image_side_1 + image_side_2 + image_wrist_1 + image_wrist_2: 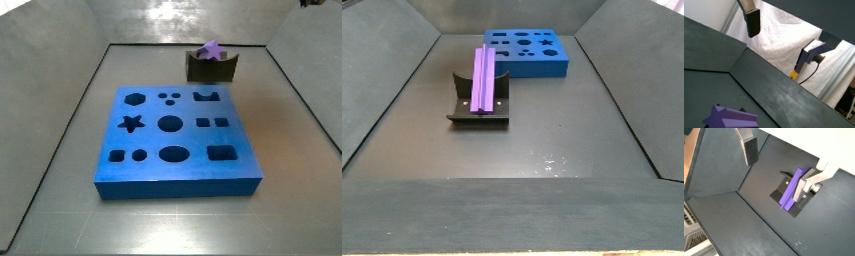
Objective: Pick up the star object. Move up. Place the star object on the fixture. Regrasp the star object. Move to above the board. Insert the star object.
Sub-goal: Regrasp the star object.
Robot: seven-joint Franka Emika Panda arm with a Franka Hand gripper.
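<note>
My gripper is to push the star object (211, 50) down, and the object will then slide endwise into the star-shaped hole, because straight ridges (739, 117) carry the star outline along its body.
The purple star object (485, 72) lies lengthwise along the notched top of the dark fixture (476, 112). In a side view, its star-shaped end (210, 48) shows above the fixture (211, 69). The blue board (147, 140) with shaped holes lies flat on the floor, apart from the fixture, and also shows in a side view (543, 68). My gripper (777, 178) is open and empty, well above the star object (791, 192) and the fixture (783, 182). One finger (750, 150) is off to one side and the other finger (808, 184) is by the prism. In a wrist view, both fingers (753, 24) and the star's end (727, 118) show. The gripper is out of one side view, and just its tip shows at the top right edge of the other.
Dark walls enclose the grey floor (543, 150). White sheeting (784, 40) hangs beyond the wall.
</note>
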